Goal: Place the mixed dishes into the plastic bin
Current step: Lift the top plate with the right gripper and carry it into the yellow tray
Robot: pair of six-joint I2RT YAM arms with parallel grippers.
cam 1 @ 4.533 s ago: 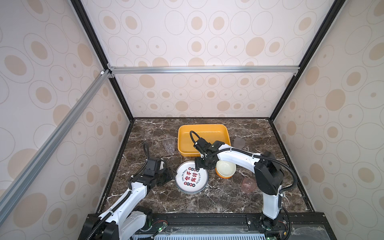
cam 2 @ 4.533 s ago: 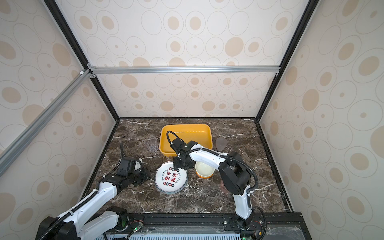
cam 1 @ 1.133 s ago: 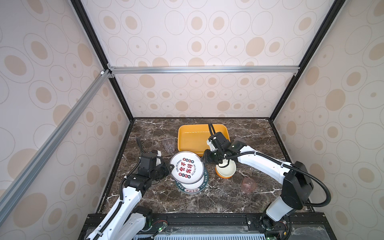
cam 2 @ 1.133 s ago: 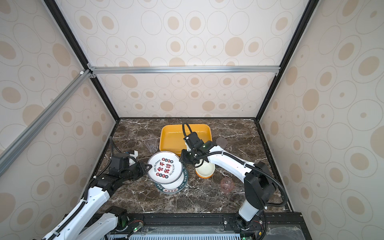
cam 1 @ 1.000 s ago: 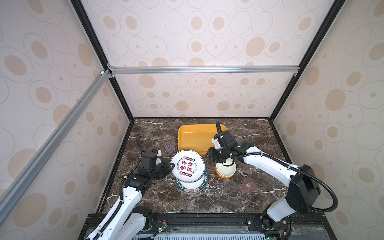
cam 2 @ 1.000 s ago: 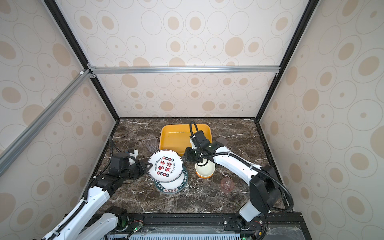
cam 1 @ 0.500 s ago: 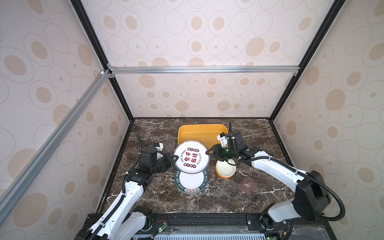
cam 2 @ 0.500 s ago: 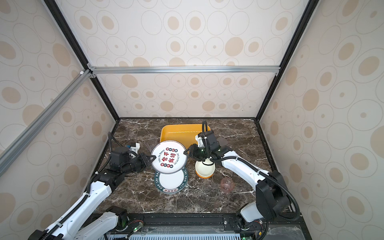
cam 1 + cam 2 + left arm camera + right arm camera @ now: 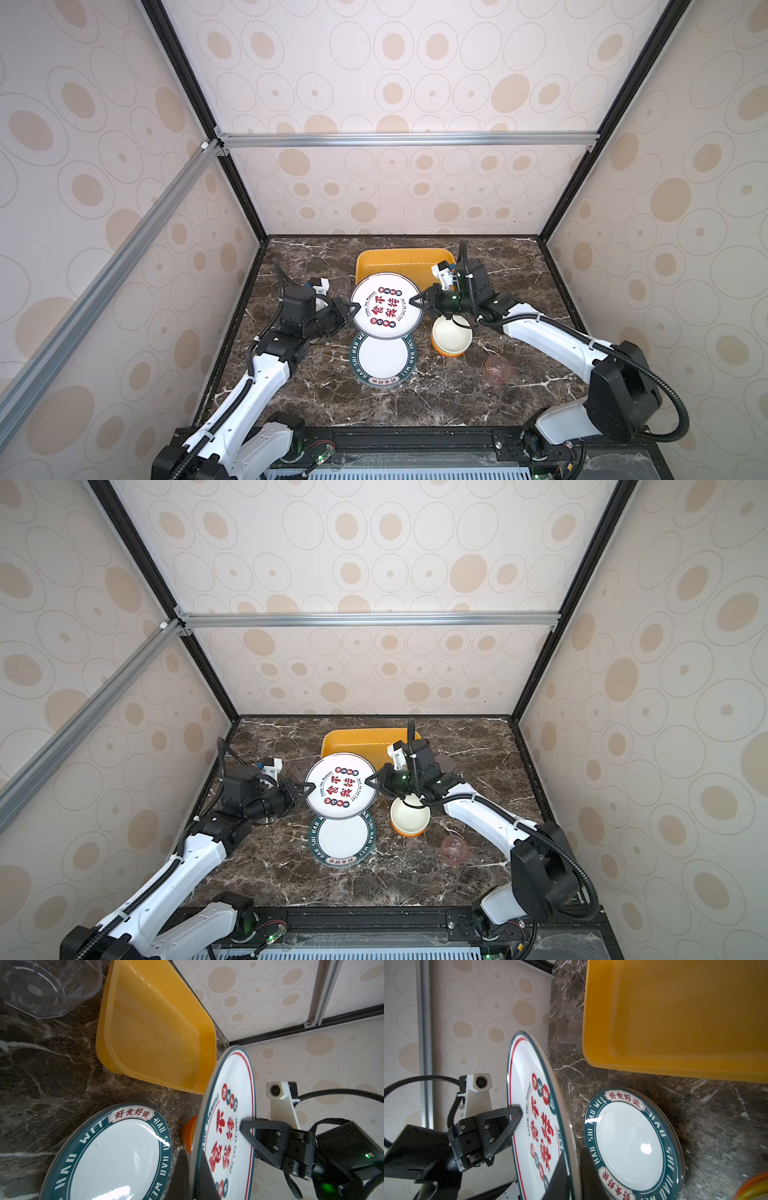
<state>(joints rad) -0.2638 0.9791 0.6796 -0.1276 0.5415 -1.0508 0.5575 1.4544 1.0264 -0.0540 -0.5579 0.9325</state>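
Note:
My left gripper should open and my right gripper should lower the plate into the bin [image 9: 400, 260], because my left gripper is holding the white plate's rim [image 9: 355, 308] across from my right gripper.
A white plate with red Chinese characters [image 9: 386, 305] [image 9: 341, 785] hangs tilted above the table, just in front of the yellow plastic bin [image 9: 399, 252] [image 9: 365, 732]. My left gripper [image 9: 355, 308] [image 9: 192, 1167] is shut on its left rim. On the opposite rim my right gripper [image 9: 413, 302] [image 9: 574, 1169] is shut too. Under the held plate, a stack of teal-banded plates [image 9: 383, 359] [image 9: 112, 1157] [image 9: 629, 1142] lies flat on the table. Stacked orange bowls [image 9: 452, 338] [image 9: 409, 816] stand to its right. The bin [image 9: 158, 1028] [image 9: 675, 1022] holds nothing.
A pink cup [image 9: 496, 369] [image 9: 454, 849] stands on the dark marble at the front right. A clear cup [image 9: 47, 987] [image 9: 569, 1024] sits beside the bin's left wall, behind my left arm. Patterned walls close the table on three sides.
The lettered plate rose off the stack and moved toward the bin in my left gripper. My right gripper rose too and shut on the plate's right rim.

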